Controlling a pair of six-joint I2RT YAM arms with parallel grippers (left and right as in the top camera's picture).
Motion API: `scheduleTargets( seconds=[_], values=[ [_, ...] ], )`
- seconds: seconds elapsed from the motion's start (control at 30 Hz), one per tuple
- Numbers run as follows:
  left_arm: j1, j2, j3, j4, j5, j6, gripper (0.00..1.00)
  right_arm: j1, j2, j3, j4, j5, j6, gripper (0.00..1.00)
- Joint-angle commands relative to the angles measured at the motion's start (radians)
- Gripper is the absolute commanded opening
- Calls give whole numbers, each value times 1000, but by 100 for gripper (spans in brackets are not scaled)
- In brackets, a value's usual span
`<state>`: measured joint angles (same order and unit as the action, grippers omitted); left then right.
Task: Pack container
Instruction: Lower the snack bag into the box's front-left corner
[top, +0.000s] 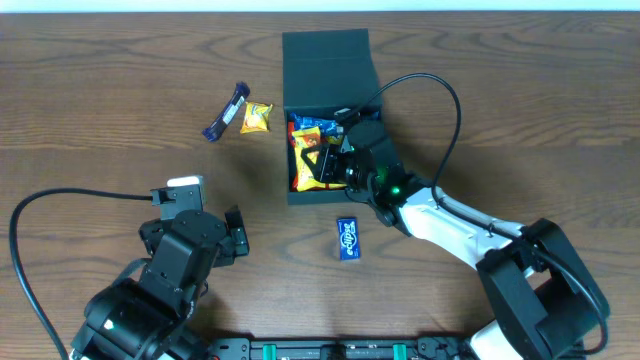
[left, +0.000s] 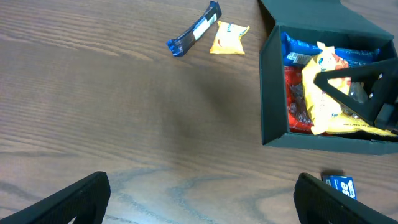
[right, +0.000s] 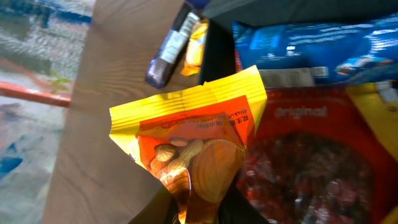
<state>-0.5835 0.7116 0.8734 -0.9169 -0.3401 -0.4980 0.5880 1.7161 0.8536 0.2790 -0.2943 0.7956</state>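
The peanut packet's top end (top: 306, 136) sticks up by the container's side, so next my right gripper opens, closes its fingers and presses the peanut packet down flat.
The container (top: 320, 196), a dark teal box with its lid folded back, stands at the middle of the table. It also shows in the left wrist view (left: 273, 93) and in the right wrist view (right: 217, 56). My right gripper (top: 335, 165) hangs over its open top, shut on a yellow-orange peanut packet (top: 312, 170), which fills the right wrist view (right: 193, 130) above the gripper (right: 199, 208). Inside lie a red packet (right: 311, 168) and a blue packet (right: 311, 40). My left gripper (top: 200, 205) is open over bare table at the lower left (left: 199, 199).
A blue-purple bar (top: 224, 112) and a small yellow packet (top: 256, 117) lie left of the box. A small blue packet (top: 348, 239) lies just in front of it. The right arm's cable arcs above the box's right side.
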Motion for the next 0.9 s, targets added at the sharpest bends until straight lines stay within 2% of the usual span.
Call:
scheduleTargets(
  seconds=[0.0,0.87],
  values=[
    [2,1,-1,-3,-7,-8,95,2,8,10,-1,38,-34,16],
    [2,1,-1,-3,-7,-7,95,48,44,10,24,105,27,18]
  ],
)
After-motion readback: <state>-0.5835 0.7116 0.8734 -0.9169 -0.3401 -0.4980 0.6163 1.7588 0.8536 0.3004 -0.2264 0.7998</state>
